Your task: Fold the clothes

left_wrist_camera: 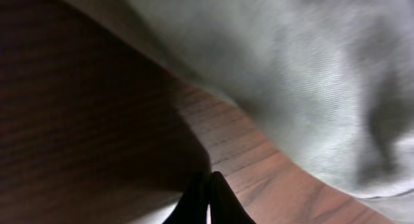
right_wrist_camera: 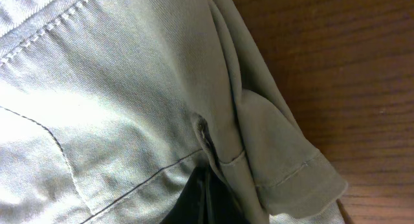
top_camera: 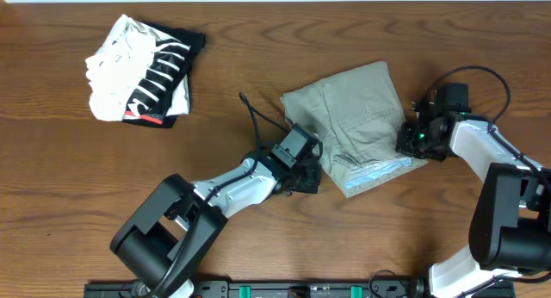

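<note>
The left gripper's shut fingers are over wood next to the shorts' edge, so next the left gripper moves back onto the shorts at the pale blue waistband's end.
The khaki grey-green shorts lie folded on the table right of centre, with the pale blue inner waistband showing at their near edge. My left gripper is at the shorts' near-left edge. In the left wrist view its fingers are pressed shut over bare wood, with the shorts just beyond the tips. My right gripper rests at the shorts' right edge. In the right wrist view its fingers are shut together against the cloth, with the tips tucked under a fold.
A folded black-and-white striped garment with a red mark lies at the far left of the wooden table. A black cable loops up from the left arm near the shorts' left edge.
</note>
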{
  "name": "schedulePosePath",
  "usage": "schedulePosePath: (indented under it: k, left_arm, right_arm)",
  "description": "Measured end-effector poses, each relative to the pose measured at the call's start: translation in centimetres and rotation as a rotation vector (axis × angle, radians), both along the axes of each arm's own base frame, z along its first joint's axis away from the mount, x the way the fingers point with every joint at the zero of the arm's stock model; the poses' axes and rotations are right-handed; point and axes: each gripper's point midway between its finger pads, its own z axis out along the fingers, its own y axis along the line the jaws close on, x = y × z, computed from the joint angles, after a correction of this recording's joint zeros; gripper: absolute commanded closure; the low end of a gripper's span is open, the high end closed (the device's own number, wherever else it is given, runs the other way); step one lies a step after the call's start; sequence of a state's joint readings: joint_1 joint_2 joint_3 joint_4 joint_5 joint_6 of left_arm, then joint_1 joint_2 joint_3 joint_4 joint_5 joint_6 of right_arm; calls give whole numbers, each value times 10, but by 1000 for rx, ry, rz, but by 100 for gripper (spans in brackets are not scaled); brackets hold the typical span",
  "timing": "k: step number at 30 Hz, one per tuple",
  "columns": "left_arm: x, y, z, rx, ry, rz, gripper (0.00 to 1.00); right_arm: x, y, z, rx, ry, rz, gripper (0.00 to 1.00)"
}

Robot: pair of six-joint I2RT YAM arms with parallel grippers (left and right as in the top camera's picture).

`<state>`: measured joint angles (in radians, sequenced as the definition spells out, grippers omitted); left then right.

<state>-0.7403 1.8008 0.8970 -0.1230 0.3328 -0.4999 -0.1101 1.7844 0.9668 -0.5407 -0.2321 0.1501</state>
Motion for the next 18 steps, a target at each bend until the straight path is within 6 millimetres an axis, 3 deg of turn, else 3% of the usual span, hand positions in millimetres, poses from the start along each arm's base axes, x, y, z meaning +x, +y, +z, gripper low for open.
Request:
schedulePosePath:
  k: [3, 6, 11, 13, 15, 18]
  left_arm:
    - [1, 0, 3, 0, -12, 2, 94]
    - [7, -3, 25, -36, -61, 4, 94]
    - [29, -22, 109, -224, -275, 10, 94]
    - [36, -28, 133, -284, -340, 11, 94]
    - [40, -32, 141, -311, -369, 11, 94]
    - [42, -34, 137, -310, -368, 11, 93]
  right_arm:
    - [0, 0, 0, 0, -1, 0, 99]
    - [0, 0, 0, 0, -1, 0, 99]
    - [1, 0, 0, 0, -3, 0, 98]
    - [1, 0, 0, 0, -3, 0, 98]
    - [1, 0, 0, 0, -3, 0, 98]
    - [1, 0, 0, 0, -3, 0, 98]
